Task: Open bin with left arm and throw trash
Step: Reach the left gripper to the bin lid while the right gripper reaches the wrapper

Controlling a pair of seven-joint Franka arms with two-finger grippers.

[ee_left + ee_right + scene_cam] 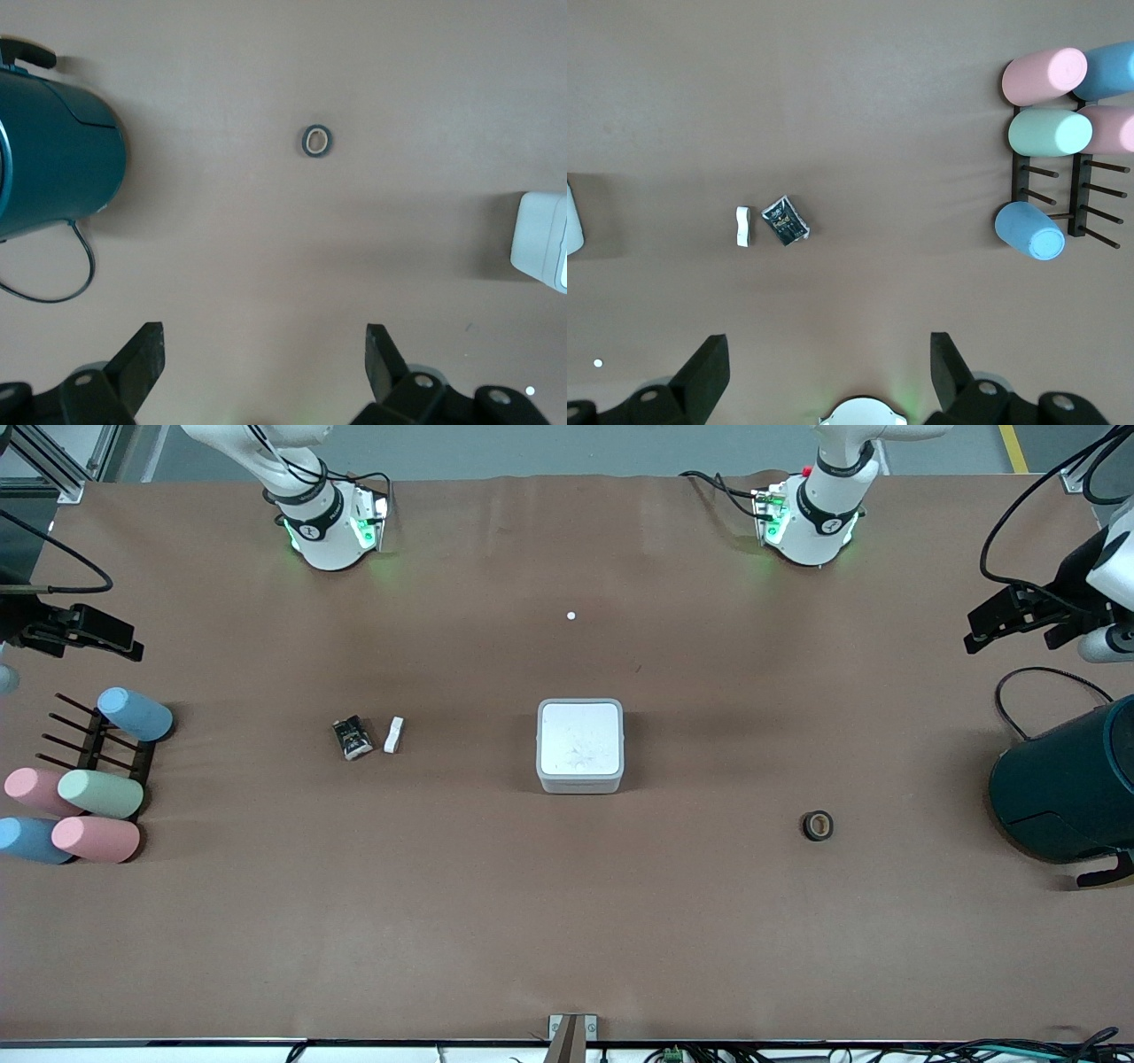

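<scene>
My left gripper is on an open path to the bin and the lid is shut (580,737), so it should close empty and go on moving there until its fingertips meet the lid's edge (591,775).
The white-grey square bin (580,746) stands mid-table with its lid shut; its edge shows in the left wrist view (542,241). The crumpled black wrapper (353,738) and the short white piece (393,735) lie side by side toward the right arm's end, also in the right wrist view: piece, wrapper (785,220). The dark tape roll (818,825) lies toward the left arm's end, nearer the front camera than the bin, and shows in the left wrist view (316,141). My left gripper (264,354) and right gripper (824,363) are open, empty, high over the table's ends.
A large dark teal cylinder (1072,788) with a cable lies at the left arm's end. Several pastel cylinders (97,793) sit on a dark peg rack (93,744) at the right arm's end. A tiny white dot (570,615) lies between the arm bases.
</scene>
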